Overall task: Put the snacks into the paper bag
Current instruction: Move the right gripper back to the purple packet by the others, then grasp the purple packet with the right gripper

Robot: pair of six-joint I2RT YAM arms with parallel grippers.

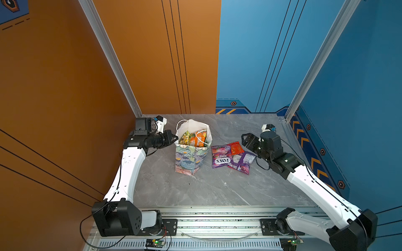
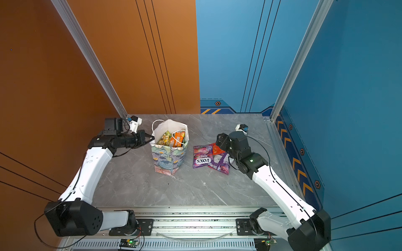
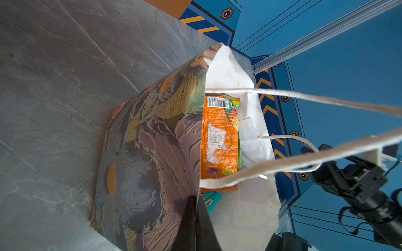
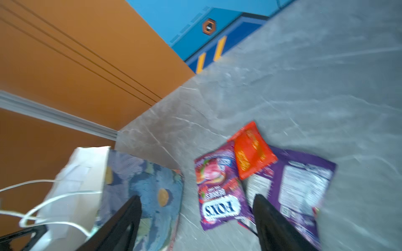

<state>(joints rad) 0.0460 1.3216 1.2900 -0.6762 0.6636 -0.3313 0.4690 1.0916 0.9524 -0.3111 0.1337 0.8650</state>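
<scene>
The white-labelled purple packet's outer edge (image 1: 250,163) is clear of the red packet, so the robot's right gripper should next move down toward that edge (image 1: 248,166) until its fingers are on both sides of it.
The flowered paper bag (image 1: 191,159) (image 2: 169,159) stands upright at the back left of the table. My left gripper (image 1: 175,139) (image 3: 195,201) is shut on the bag's near rim (image 3: 203,130), one finger inside and one outside. Inside the bag are an orange packet (image 3: 219,141) (image 1: 200,137), a green-yellow packet (image 1: 185,138) and a teal packet (image 3: 212,200). To the right of the bag, a purple FOX'S packet (image 1: 221,157) (image 4: 217,191), a red packet (image 1: 236,148) (image 4: 252,152) and another purple packet (image 1: 244,162) (image 4: 300,184) overlap on the table. Above these three, my right gripper (image 1: 245,140) (image 4: 196,197) is open and holds nothing.
The grey marble table (image 1: 217,191) has an orange wall (image 1: 65,87) on its left and a blue wall (image 1: 359,108) on its right, with aluminium posts (image 1: 291,110) at the back corners. The arms' mounting rail (image 1: 217,221) runs along the front edge. The bag's white cord handles (image 3: 326,102) stretch past my left gripper.
</scene>
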